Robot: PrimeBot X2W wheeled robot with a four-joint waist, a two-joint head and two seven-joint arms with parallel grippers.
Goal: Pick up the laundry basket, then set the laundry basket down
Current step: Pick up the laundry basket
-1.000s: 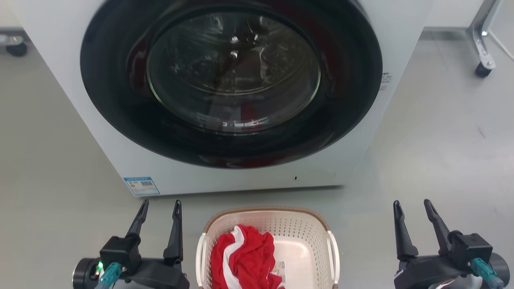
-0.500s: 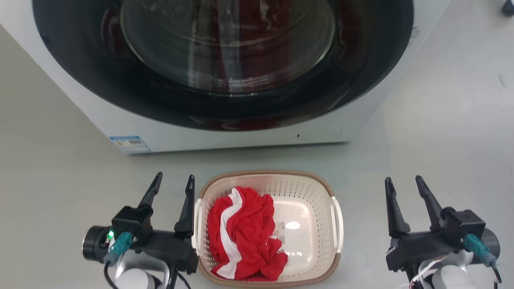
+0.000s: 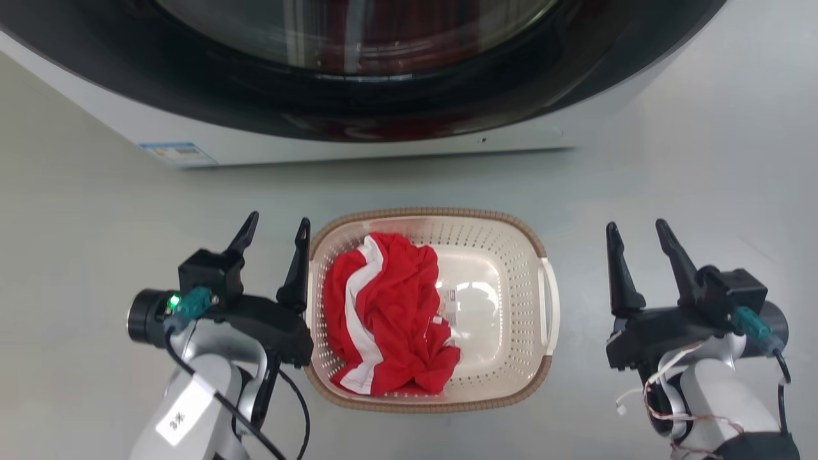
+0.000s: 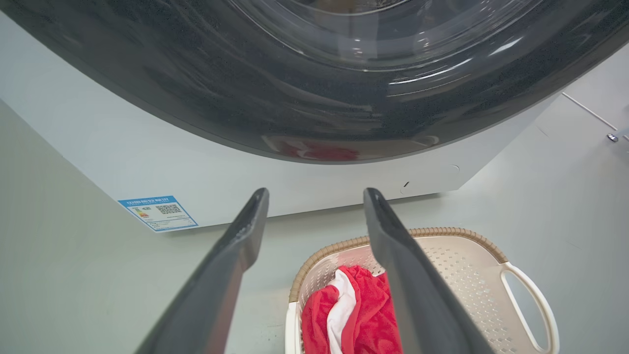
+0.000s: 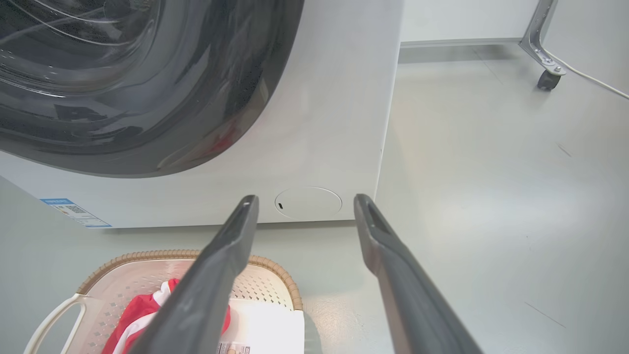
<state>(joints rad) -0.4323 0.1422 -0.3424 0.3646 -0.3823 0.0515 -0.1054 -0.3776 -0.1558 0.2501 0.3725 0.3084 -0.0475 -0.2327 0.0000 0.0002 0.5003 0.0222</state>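
Note:
The white handle [image 4: 291, 329] continues straight from the laundry basket's brown rim [image 4: 296, 291], so the handle should stay fixed in line when the robot picks up the laundry basket.
The cream-white laundry basket [image 3: 511, 255] with a brown woven-look rim rests on the grey floor in front of the washing machine, holding a red and white cloth [image 3: 383, 313]. My left gripper [image 3: 275, 229] is open just left of the basket, its inner finger close to the left rim. My right gripper [image 3: 636, 231] is open well to the right of the basket's white right handle [image 3: 550, 300], apart from it. The left wrist view has the basket [image 4: 471, 275] below and right of the open left gripper [image 4: 314, 194]. In the right wrist view the basket [image 5: 132, 285] lies lower left of the open right gripper [image 5: 304, 199].
The white washing machine [image 3: 358, 144] with its dark round door stands right behind the basket. Bare grey floor spreads to both sides. A caster-wheeled metal leg [image 5: 543, 73] stands far right behind the machine.
The head camera has tilted down, so the basket now shows in full and the machine has slid upward. Both grippers stay open beside the basket.

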